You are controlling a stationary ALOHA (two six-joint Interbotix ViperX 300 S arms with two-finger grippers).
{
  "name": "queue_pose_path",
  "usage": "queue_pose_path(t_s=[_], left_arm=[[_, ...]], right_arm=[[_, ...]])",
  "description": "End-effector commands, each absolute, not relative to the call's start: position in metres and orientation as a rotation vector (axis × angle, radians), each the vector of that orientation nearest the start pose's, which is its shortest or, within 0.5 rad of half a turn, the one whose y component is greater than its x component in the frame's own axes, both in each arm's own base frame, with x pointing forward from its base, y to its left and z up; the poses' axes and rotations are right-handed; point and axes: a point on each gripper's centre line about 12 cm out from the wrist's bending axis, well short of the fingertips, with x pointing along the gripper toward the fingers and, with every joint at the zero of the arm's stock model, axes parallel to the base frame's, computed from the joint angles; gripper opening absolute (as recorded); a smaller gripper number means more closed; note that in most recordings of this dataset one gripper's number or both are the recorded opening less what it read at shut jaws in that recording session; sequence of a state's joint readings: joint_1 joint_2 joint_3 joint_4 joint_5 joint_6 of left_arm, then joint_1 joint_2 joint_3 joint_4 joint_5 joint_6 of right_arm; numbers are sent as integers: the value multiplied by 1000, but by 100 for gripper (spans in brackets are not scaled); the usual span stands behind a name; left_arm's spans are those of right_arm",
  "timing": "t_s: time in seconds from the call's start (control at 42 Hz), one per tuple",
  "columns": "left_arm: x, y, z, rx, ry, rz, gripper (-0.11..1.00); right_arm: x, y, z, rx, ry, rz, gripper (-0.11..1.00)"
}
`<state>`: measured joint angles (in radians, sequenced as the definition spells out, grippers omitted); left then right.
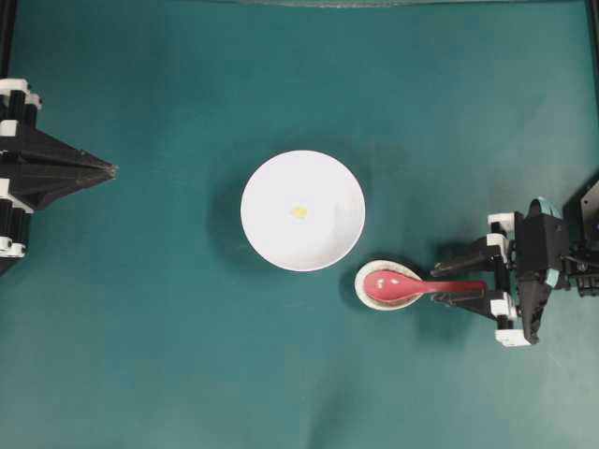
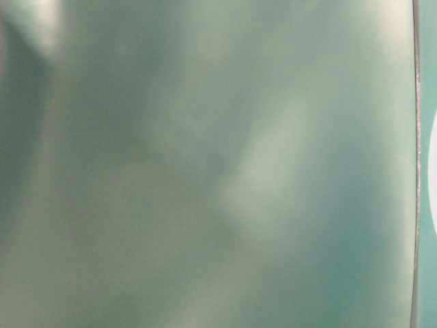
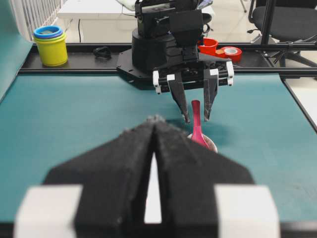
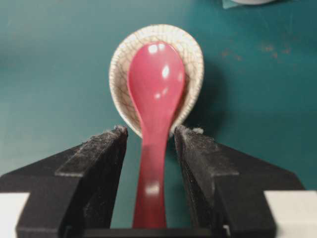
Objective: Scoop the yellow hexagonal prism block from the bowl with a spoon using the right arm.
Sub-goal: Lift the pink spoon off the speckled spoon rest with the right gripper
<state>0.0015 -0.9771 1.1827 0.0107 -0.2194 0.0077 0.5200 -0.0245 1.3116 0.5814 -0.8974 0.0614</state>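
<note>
My gripper will lift the pink-red spoon, whose scoop has a smooth, rounded hollow [image 4: 156,73], so the yellow block [image 1: 299,212] will then slide back from the scoop's tip and come to rest inside.
The white bowl [image 1: 318,238] sits mid-table with the tiny yellow hexagonal prism block [image 1: 299,213] lying inside it. To its lower right, the pink-red spoon [image 1: 412,285] [image 4: 156,84] rests with its scoop in a small speckled spoon rest [image 1: 360,281] [image 4: 194,54]; its handle points toward the right arm. My right gripper [image 1: 449,278] [image 4: 149,131] [image 3: 195,119] is open, its fingers astride the handle with a gap on each side. My left gripper [image 1: 112,170] [image 3: 155,119] is shut and empty at the table's left edge, far from the bowl.
Beyond the table's far rail in the left wrist view stand stacked yellow and blue cups [image 3: 50,44] and red tape rolls [image 3: 230,51]. The table-level view is a blur of teal. The right arm's base stands at the right edge of the table.
</note>
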Motion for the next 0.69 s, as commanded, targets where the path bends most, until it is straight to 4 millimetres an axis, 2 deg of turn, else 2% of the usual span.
queue_pose_path(t_s=[0.0, 0.666], left_arm=[[199, 1, 295, 23, -40, 2, 0], [199, 1, 294, 23, -37, 2, 0]], right_arm=[[226, 72, 92, 225, 423, -20, 49], [228, 73, 89, 218, 435, -23, 44]])
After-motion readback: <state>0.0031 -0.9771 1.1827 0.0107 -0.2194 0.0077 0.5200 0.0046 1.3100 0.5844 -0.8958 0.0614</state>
